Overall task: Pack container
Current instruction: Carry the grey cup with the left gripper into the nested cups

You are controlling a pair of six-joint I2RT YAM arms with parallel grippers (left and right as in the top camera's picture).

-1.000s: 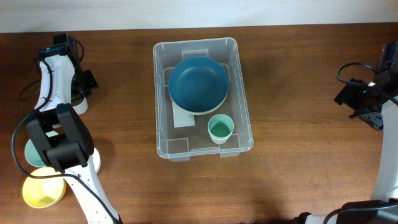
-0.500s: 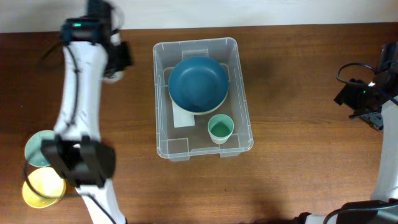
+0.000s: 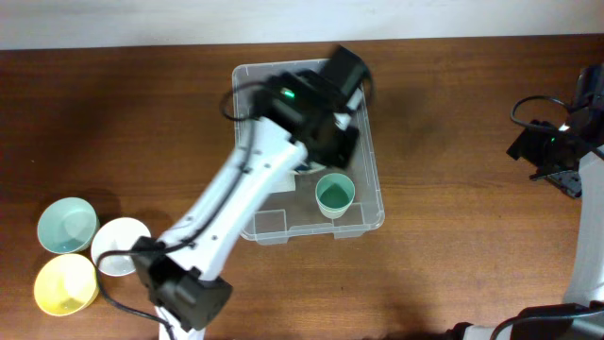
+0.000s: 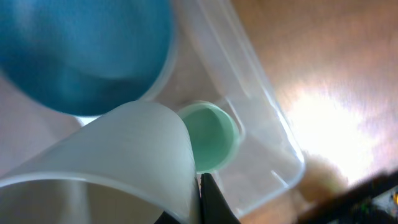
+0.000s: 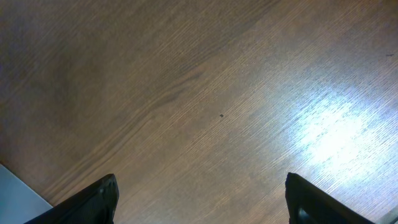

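The clear plastic container is crooked, and its near end [image 3: 311, 229] is turned toward my right gripper. My right gripper should close and nudge the container's side [image 3: 377, 194] until it is straight.
The clear plastic container [image 3: 374, 194] stands mid-table and also shows in the left wrist view [image 4: 261, 93]. Inside it are a big blue bowl [image 4: 81, 50], mostly hidden by my left arm in the overhead view, and a small green cup [image 3: 334, 195] [image 4: 211, 137]. My left gripper [image 3: 332, 142] [image 4: 202, 202] hangs over the container, shut on the rim of a white cup [image 4: 112, 149] held above the bowl and green cup. My right gripper [image 3: 552, 151] [image 5: 202, 199] is open and empty over bare table at the far right.
A teal bowl [image 3: 66, 227], a white bowl [image 3: 121, 247] and a yellow bowl [image 3: 64, 283] sit together at the front left of the wooden table [image 3: 453, 264]. The left arm stretches diagonally from the front left across the container.
My left arm has swung from the far left of the table to the right, carrying the white cup over the container. The right arm has not moved.
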